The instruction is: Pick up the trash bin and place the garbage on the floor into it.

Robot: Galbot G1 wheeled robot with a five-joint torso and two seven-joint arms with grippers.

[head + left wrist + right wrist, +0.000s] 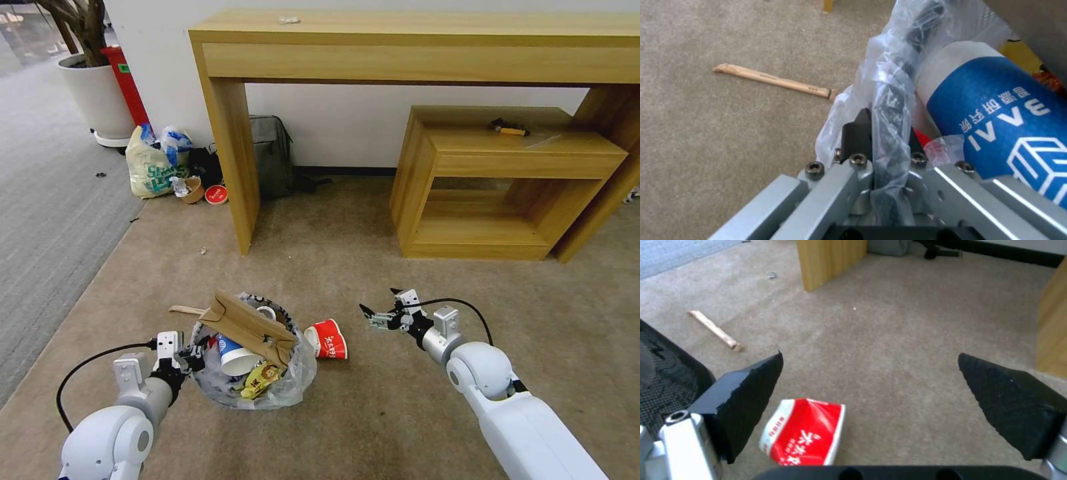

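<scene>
The red cup (327,339) will sit high on top when I put it in the bin, because the cardboard scrap and blue cup (243,337) are piled up to the bin's rim.
The trash bin (291,385), black with a crinkly plastic liner, stands on the beige floor (373,427) just ahead of me on the left. It holds a cardboard scrap (250,327), a blue cup (233,355) and a yellow wrapper (261,379). My left gripper (195,355) is shut on the bin's near-left rim; the left wrist view shows the left gripper (887,133) pinching rim and liner beside the blue cup (1005,116). A red cup (327,339) lies on its side right of the bin. My right gripper (379,315) hovers open just right of it, with the red cup (804,431) below the open right gripper (870,356). A stick (185,309) lies behind the bin.
A tall wooden desk (427,47) and a low wooden shelf (500,180) stand against the wall ahead. A grey backpack (270,157), a yellow-green shopping bag (150,167) and paper bowls (200,192) sit by the desk leg. Grey ribbed carpet (47,200) and a plant pot (97,93) are on the left.
</scene>
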